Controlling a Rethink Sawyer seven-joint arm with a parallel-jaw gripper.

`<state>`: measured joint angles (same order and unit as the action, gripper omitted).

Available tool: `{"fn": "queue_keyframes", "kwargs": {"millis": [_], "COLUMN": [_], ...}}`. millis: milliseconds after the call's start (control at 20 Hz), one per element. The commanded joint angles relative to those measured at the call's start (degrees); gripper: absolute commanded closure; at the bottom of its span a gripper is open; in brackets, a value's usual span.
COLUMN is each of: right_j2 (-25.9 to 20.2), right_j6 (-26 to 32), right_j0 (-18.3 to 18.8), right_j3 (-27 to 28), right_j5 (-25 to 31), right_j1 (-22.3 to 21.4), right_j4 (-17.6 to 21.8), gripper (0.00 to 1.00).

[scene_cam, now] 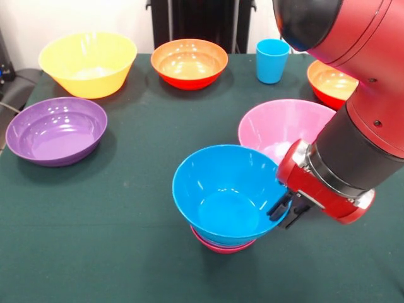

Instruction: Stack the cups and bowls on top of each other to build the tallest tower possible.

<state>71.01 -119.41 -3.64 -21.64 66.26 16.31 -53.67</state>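
My gripper will make the magenta-red bowl slide along a little when it pulls the blue bowl [228, 194] sideways, because the tower sits nested inside the magenta-red bowl's rim [224, 247].
The tower stands at the table's near middle. A medium blue bowl [227, 192] sits on top and a small magenta-red bowl [224, 246] shows at the bottom; anything between them is hidden. My gripper [287, 211] is at the blue bowl's right rim. Its fingers are closed, one on each side of the rim. A pink bowl [284, 123] stands just behind the tower, partly behind my arm. A light blue cup [273, 60] stands upright at the far side. The red cup is out of view.
A yellow bowl [88, 63] stands at the far left and a purple bowl [55, 129] at the left. One orange-red bowl [189, 63] is at the far middle, another [328, 82] at the far right behind my arm. All stand on a dark green cloth [126, 208].
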Motion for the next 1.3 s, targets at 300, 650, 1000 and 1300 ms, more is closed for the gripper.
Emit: {"fn": "queue_keyframes", "kwargs": {"millis": [300, 650, 1000, 1300], "right_j2": [-7.5, -9.0, -10.0, -11.8], "right_j6": [-6.8, -5.2, -3.6, -2.1], "right_j0": [-1.6, -1.8, -1.8, -2.5], "right_j3": [-4.3, -5.7, -7.0, -9.4], "right_j5": [-4.2, -4.5, -4.5, -5.6], "right_j1": [-2.0, -2.4, -3.0, -4.0], "right_j4": [4.0, 4.8, 5.9, 7.9], "gripper": [1.00, 1.00, 1.00, 1.00]}}
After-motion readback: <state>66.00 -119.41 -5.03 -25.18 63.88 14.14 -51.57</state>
